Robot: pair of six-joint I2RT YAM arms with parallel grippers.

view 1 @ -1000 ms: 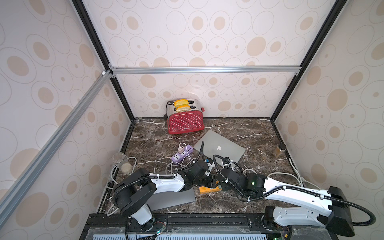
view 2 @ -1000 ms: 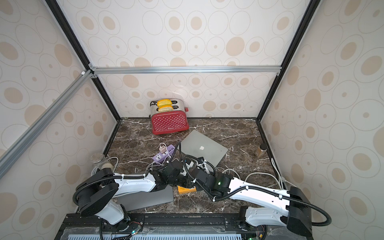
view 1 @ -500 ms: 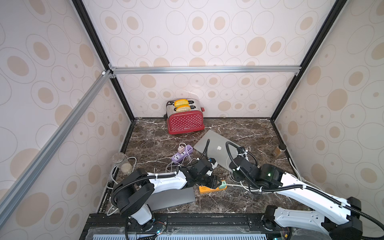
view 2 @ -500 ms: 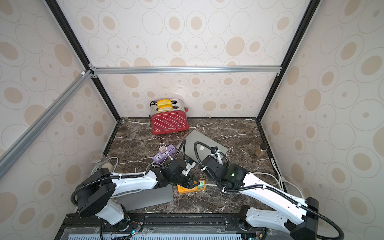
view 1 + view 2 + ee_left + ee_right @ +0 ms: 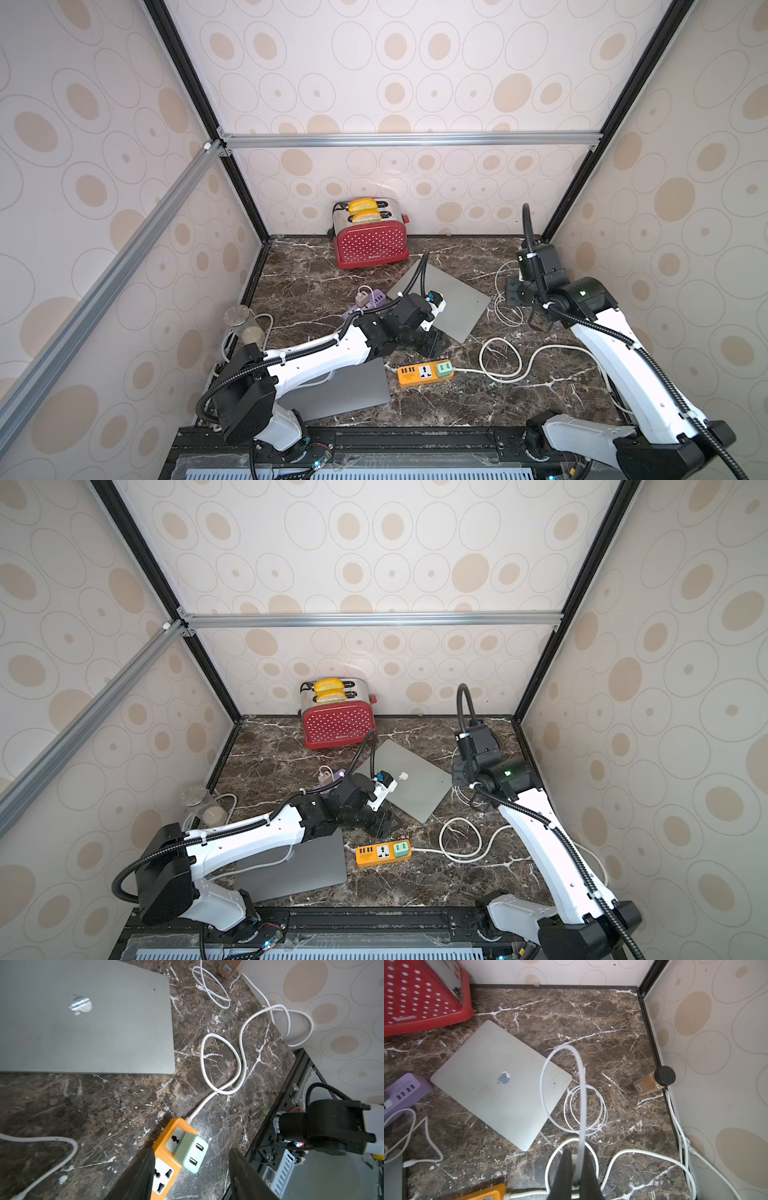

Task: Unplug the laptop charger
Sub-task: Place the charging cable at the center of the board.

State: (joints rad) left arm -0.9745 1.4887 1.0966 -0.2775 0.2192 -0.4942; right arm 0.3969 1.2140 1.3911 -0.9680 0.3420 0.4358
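Observation:
I should carry on lowering the plug end with my right gripper and let it go beside the coil (image 5: 509,312), because both adapter ports (image 5: 401,848) are empty and the marble around the coil is open.
The laptop charger's thin white cable (image 5: 562,1053) arches up from my right gripper (image 5: 576,1155), which is shut on its plug end. The rest of it lies coiled (image 5: 505,309) on the marble beside the closed silver laptop (image 5: 451,303) (image 5: 411,781). In both top views the right gripper (image 5: 515,293) (image 5: 457,773) hangs above that coil, at the right. An orange power strip (image 5: 419,372) (image 5: 164,1167) carries a mint-green USB adapter (image 5: 190,1152) with both ports empty. My left gripper (image 5: 192,1152) (image 5: 432,343) is open, with its fingers well above the orange strip and touching nothing.
A red toaster (image 5: 370,239) stands at the back wall. A purple power strip (image 5: 368,303) lies left of the silver laptop, and a dark grey laptop (image 5: 345,390) lies under the left arm. The orange strip's thick white cord (image 5: 503,361) loops to the right. A spice bottle (image 5: 652,1082) and a jar (image 5: 245,324) sit by the side walls.
My right arm has lifted away from the orange strip and swung back to the right, carrying the white cable. The left gripper has opened wider and drawn slightly back from the strip.

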